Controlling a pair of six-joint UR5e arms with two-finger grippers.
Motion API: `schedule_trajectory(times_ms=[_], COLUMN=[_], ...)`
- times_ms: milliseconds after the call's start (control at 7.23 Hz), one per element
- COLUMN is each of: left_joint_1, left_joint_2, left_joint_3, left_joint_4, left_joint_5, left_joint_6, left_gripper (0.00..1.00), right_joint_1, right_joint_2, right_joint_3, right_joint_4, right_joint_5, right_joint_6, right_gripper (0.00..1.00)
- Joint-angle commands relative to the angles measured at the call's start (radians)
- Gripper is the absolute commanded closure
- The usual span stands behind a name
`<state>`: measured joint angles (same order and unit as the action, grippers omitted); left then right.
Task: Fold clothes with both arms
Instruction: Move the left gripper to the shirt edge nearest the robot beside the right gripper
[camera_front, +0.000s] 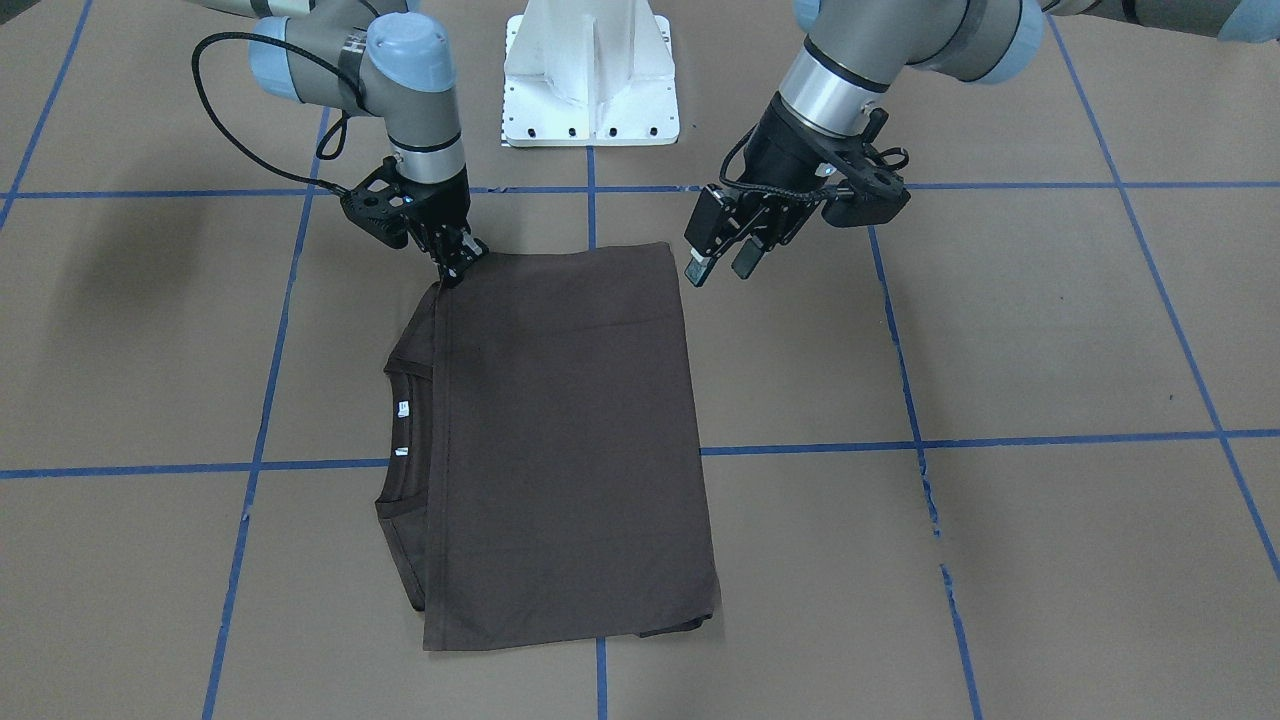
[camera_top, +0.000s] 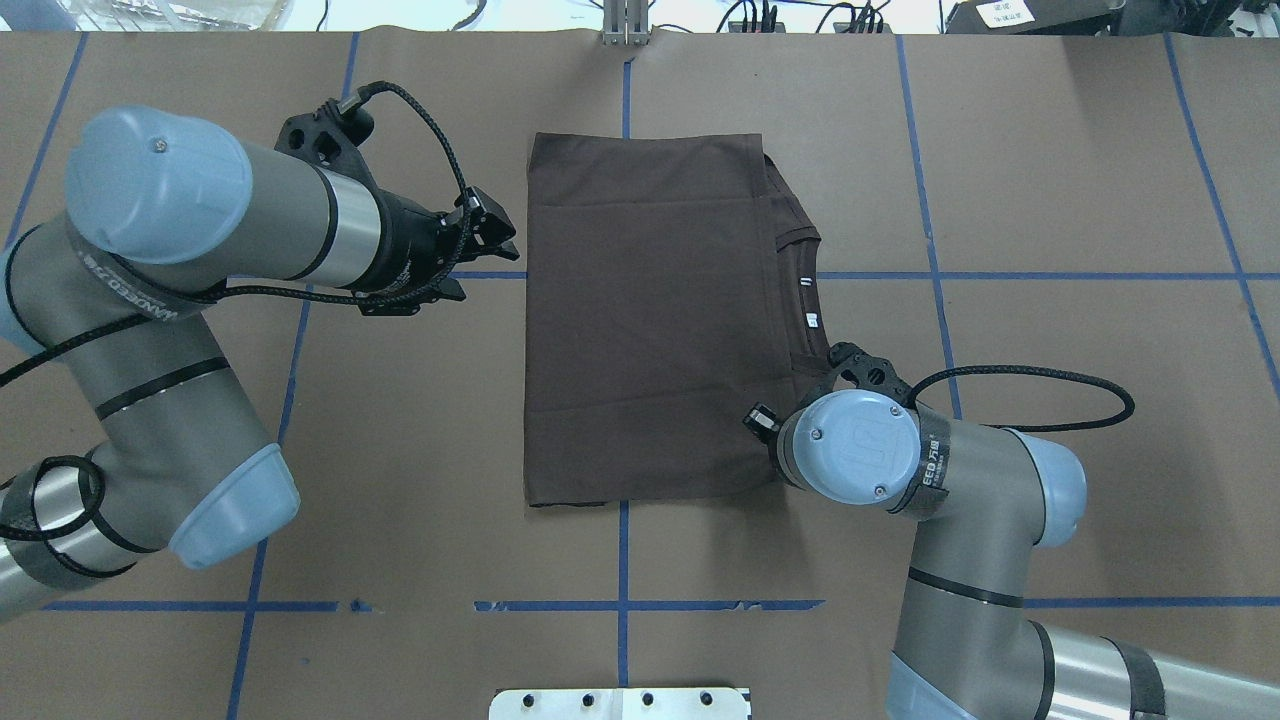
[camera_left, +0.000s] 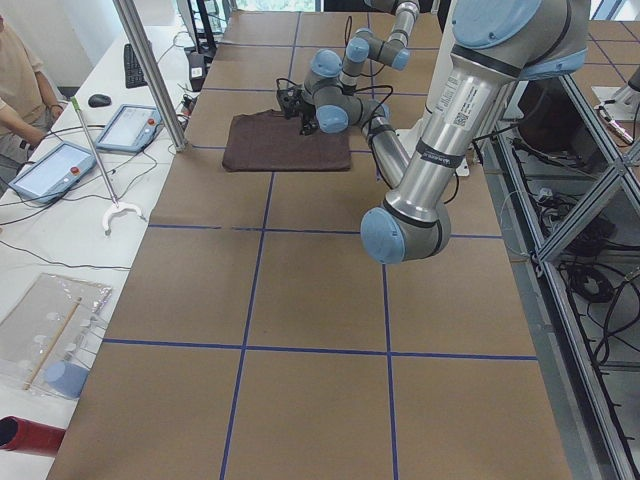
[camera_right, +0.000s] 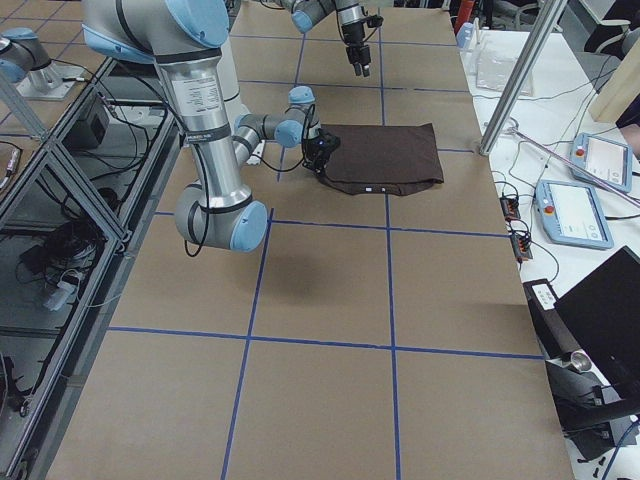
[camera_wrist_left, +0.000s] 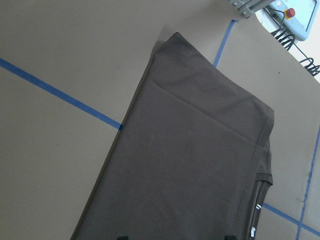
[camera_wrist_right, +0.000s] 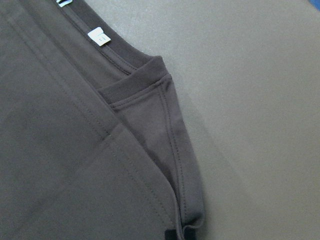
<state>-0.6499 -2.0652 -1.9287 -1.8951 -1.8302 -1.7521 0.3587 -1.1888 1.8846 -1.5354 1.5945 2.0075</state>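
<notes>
I should go on moving my left gripper to the opposite near corner (camera_front: 667, 248), which lies free, before I close it there, because my right gripper is holding the cloth's collar-side corner (camera_front: 440, 290).
The dark brown T-shirt (camera_front: 570, 430) lies folded into a flat rectangle on the brown table, and its collar with white labels (camera_front: 402, 408) sticks out from under the top layer. My right gripper (camera_front: 455, 268) is down at the shirt's corner nearest the robot on the collar side, fingers shut on the cloth edge. The right wrist view shows that shoulder seam and edge (camera_wrist_right: 175, 150) up close. In the overhead view the right wrist (camera_top: 850, 445) partly hides this gripper. My left gripper (camera_front: 720, 265) hangs open, raised beside the middle of the shirt's edge opposite the collar, holding nothing. Seen from overhead, the left gripper (camera_top: 495, 232) is beside the shirt (camera_top: 650, 320).
The white pedestal base (camera_front: 590, 80) stands behind the shirt. Blue tape lines (camera_front: 1000, 440) cross the table. A side bench holds tablets (camera_left: 50, 170) and a person's arm (camera_left: 15, 95) shows there. A metal pole (camera_left: 150, 70) rises at the table edge.
</notes>
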Motion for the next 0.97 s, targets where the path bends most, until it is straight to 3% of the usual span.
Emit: schedule_trajectory(times_ms=[0,138,830], left_joint_1=[0.105,0.169,0.337], left_joint_2=[0.019,0.028,0.022], left_joint_3=[0.02,0.028,0.106], left_joint_4=[0.007,0.01,0.044], left_joint_5=[0.127,0.185,0.235], left_joint_6=[-0.064,-0.119,-0.19], left_gripper=[0.29,0.29,0.29], right_joint_1=[0.003,0.003,0.002], right_joint_2=[-0.002,-0.002,-0.002], right_joint_3=[0.011,0.013,0.013], right_joint_4=[-0.009,-0.009,-0.009], right_joint_5=[0.007,0.009,0.007], right_joint_6=[-0.006,-0.006,-0.006], right_gripper=[1.0,1.0,1.0])
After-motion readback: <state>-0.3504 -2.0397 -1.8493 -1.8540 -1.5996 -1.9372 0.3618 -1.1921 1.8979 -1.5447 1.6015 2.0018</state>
